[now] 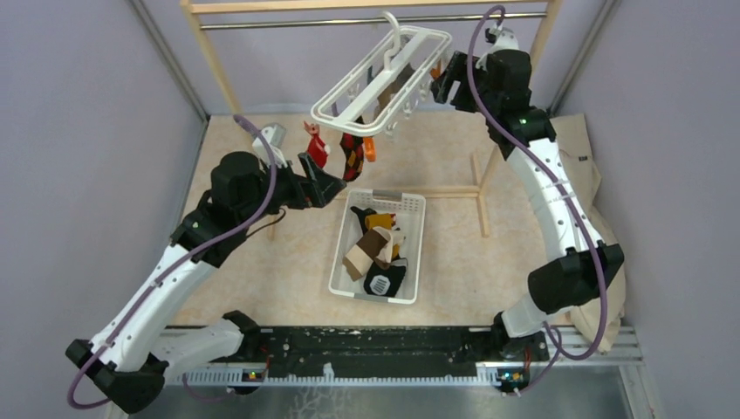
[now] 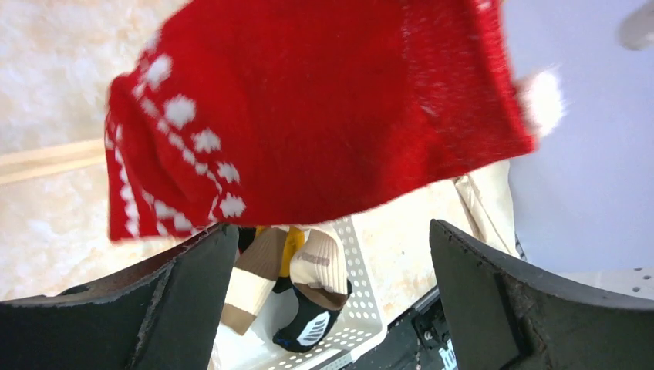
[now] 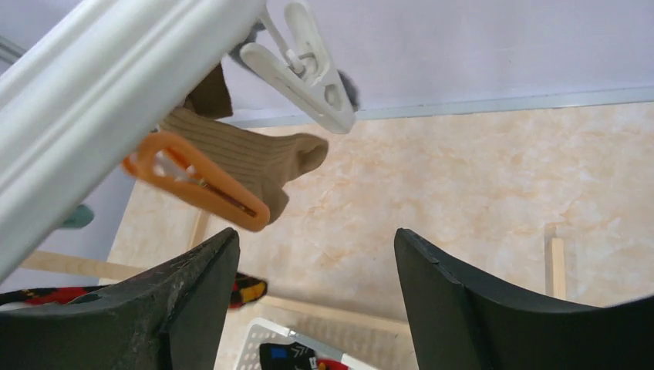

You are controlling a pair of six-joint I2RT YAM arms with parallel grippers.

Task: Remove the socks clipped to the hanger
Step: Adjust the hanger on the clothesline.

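Observation:
Next, my left gripper turns the hanger's near end [image 1: 340, 120] around to bring the red sock [image 1: 316, 152] to my right gripper, because the red sock is hanging far away from my right gripper.
The white hanger [image 1: 384, 78] hangs tilted from the rail at the back. A red patterned sock [image 1: 316, 150] and a dark argyle sock [image 1: 352, 155] hang from its near-left end, and a brown sock [image 1: 394, 85] hangs under its middle. My left gripper [image 1: 329, 181] is open just below the red sock. In the left wrist view the red sock [image 2: 308, 116] hangs above the open gripper [image 2: 330, 230], not held. My right gripper [image 1: 441, 84] is open at the hanger's right end. Its wrist view shows the frame [image 3: 116, 85], the brown sock [image 3: 247, 154] and the open gripper [image 3: 316, 254].
A white basket [image 1: 410, 202] with several socks sits on the floor below the hanger, also in the left wrist view [image 2: 362, 308]. An orange clip [image 3: 200, 181] and a white clip [image 3: 305, 65] dangle from the frame. The wooden rack [image 1: 209, 52] stands behind. A beige cloth [image 1: 602, 218] lies at the right.

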